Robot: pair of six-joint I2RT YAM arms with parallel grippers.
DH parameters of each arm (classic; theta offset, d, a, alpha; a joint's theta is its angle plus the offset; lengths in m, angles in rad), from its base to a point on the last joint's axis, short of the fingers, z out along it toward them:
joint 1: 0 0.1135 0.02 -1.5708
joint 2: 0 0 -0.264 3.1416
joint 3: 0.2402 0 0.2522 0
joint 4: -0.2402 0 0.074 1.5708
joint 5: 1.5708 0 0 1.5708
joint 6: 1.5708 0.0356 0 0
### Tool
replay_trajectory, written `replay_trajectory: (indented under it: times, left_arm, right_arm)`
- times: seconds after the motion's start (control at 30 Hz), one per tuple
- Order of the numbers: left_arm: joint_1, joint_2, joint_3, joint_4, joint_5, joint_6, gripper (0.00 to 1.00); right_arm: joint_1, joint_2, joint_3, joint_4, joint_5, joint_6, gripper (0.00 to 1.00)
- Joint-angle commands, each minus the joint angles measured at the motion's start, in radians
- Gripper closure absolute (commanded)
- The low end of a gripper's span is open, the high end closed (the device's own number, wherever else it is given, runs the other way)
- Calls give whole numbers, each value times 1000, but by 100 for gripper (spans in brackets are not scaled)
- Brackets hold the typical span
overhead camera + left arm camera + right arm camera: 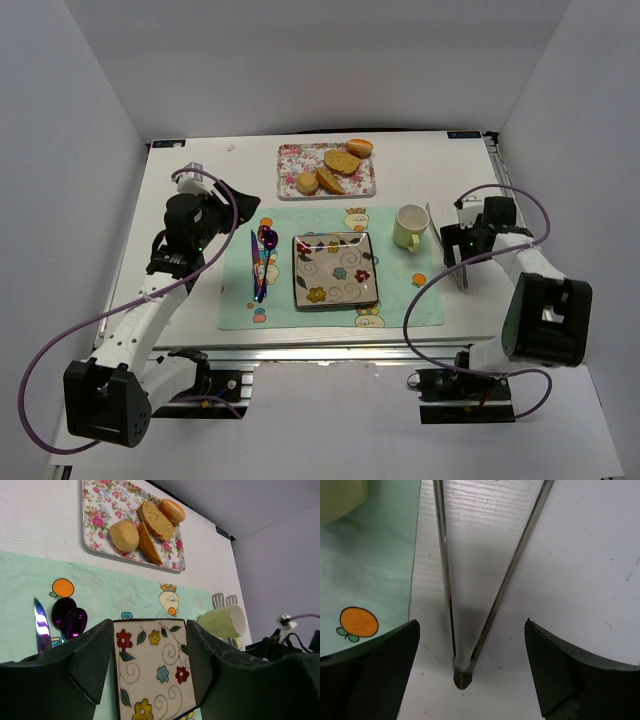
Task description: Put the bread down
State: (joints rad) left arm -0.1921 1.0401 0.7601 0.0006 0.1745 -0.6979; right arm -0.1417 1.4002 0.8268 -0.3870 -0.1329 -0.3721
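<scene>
The tongs (435,228) are beyond the cup, far from my left gripper. My right gripper should therefore grip the tongs and pinch the round bread (307,183) with their ends.
The bread (307,183) is a small round pale disc at the front left of the floral tray (290,160) at the back of the table. It also shows in the left wrist view (124,536). My left gripper (232,210) is open and empty, hovering left of the green placemat and well short of the tray. In its wrist view (150,630) the jaws stand wide with nothing between them. My right gripper (458,240) is open, its jaws either side of the hinge end of metal tongs (465,670) that lie on the table.
Two toasted slices (156,520) and a glossy bun (172,511) share the tray. A square flowered plate (335,270) sits on the placemat (400,300). A knife (254,262) and purple spoon (268,240) lie left of it. A pale green cup (409,227) stands to its right.
</scene>
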Motion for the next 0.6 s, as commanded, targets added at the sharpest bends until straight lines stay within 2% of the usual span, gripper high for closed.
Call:
replay_trajectory:
  times: [0.0,0.2,0.4,0.5,0.57]
  left_arm:
    - [-4,-3,-2,6,8,17,31]
    - [-4,-17,-10,6,-12,9,30]
    - [-4,-22,-5,-39,-24,9,31]
    - [-4,-20,-1,-47,-26,11,31]
    - [-4,-20,4,-56,-26,15,31]
  right_arm:
    - [14,78,60,80,64,50,11]
    - [36,198,95,106,85,67,16]
    - [71,256,89,157,105,65,26]
    - [74,283,90,157,93,79,35]
    - [73,290,84,157,90,79,50]
